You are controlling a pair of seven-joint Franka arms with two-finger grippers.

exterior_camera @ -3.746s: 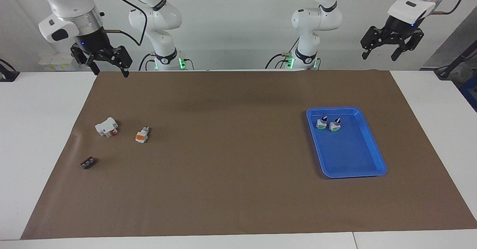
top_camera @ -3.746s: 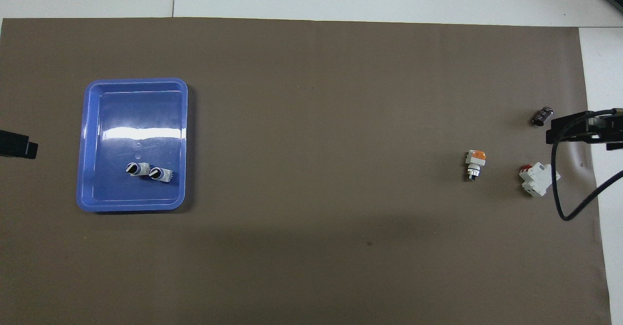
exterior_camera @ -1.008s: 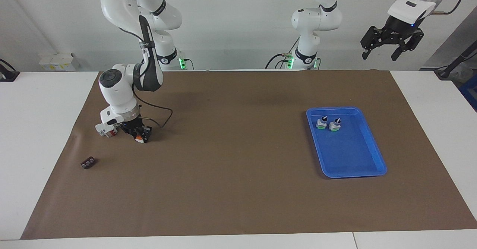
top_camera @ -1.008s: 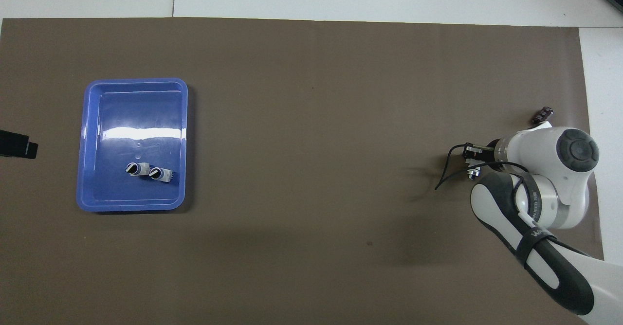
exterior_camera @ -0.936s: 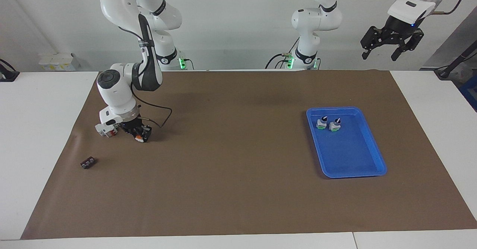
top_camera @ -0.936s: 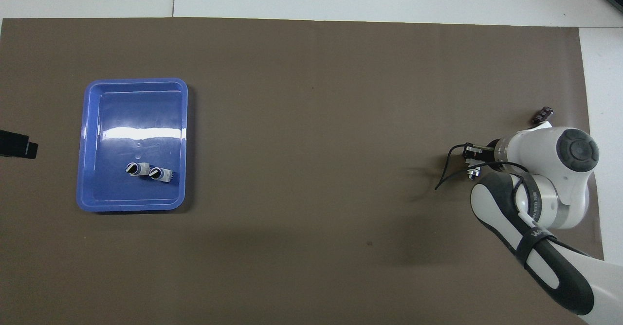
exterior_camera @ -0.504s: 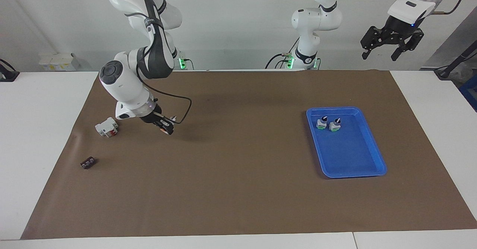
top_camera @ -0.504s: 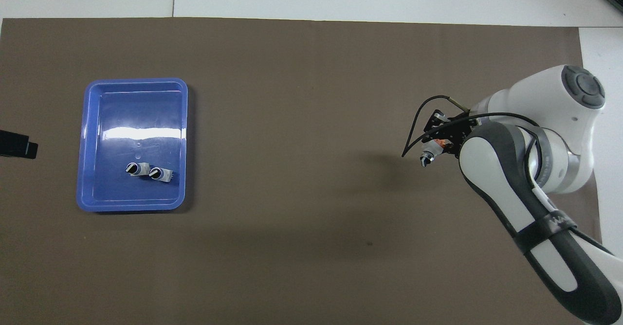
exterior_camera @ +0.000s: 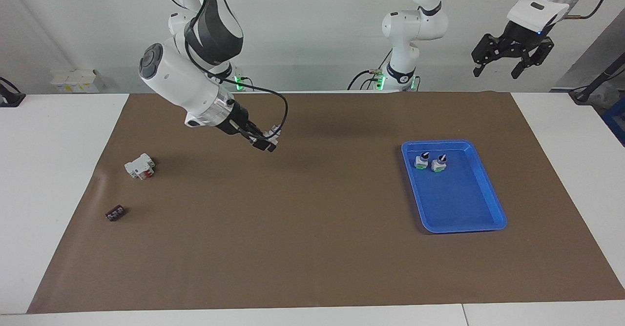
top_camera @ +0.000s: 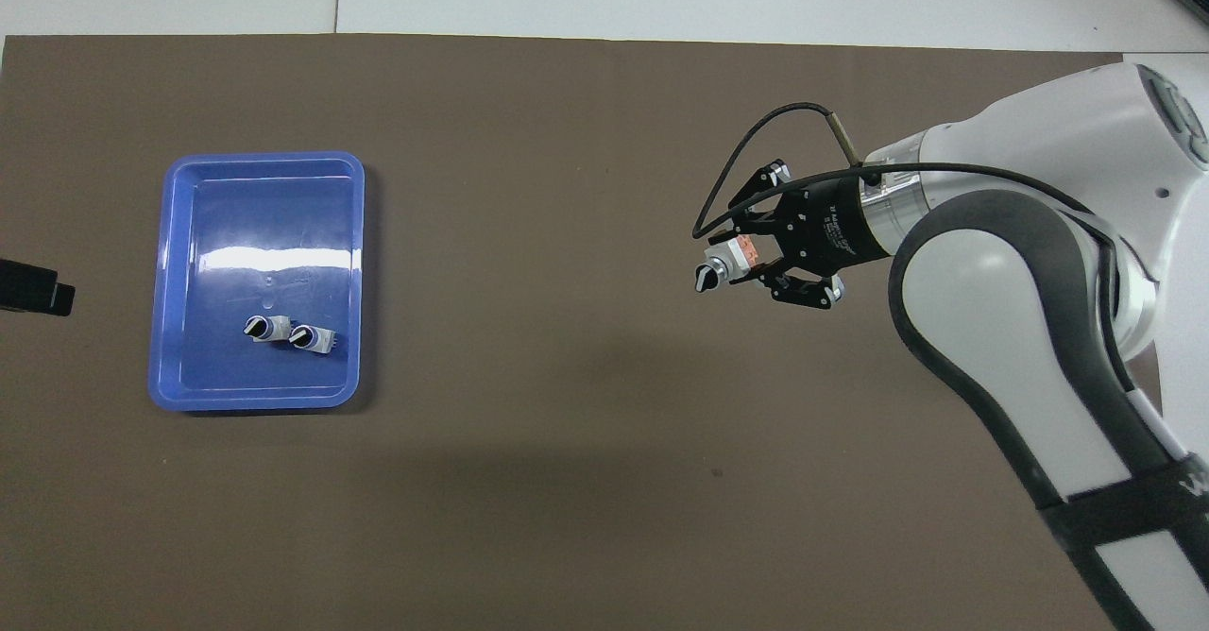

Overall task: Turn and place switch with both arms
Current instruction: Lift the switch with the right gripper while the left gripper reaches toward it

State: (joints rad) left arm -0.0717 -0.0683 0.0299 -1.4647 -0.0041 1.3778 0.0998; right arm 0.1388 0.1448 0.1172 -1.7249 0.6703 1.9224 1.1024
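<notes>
The switch's black knob points toward the blue tray while my right gripper holds the switch's body (top_camera: pixel 727 256). My left gripper should therefore grip and turn the knob (top_camera: pixel 705 280) before the switch is placed.
My right gripper (exterior_camera: pixel 266 143) is shut on the switch (exterior_camera: pixel 272 132) and holds it in the air over the brown mat, between the middle of the table and the right arm's end. In the overhead view the switch (top_camera: pixel 725 264) lies sideways in the right gripper (top_camera: pixel 748 259), its black knob pointing toward the blue tray and its orange patch showing between the fingers. My left gripper (exterior_camera: pixel 504 62) is open and empty, and waits high over the left arm's end of the table. Only its tip (top_camera: pixel 34 288) shows in the overhead view.
A blue tray (exterior_camera: pixel 459 204) toward the left arm's end holds two upright switches (exterior_camera: pixel 421 161) (exterior_camera: pixel 438 163). A white block with a red part (exterior_camera: pixel 140 166) and a small stubby black piece (exterior_camera: pixel 115 213) lie on the mat (exterior_camera: pixel 312 228) toward the right arm's end.
My right gripper came down on the switch beside the white block, shut on it, lifted it and carried it toward the middle of the table. The left arm has only just begun to move.
</notes>
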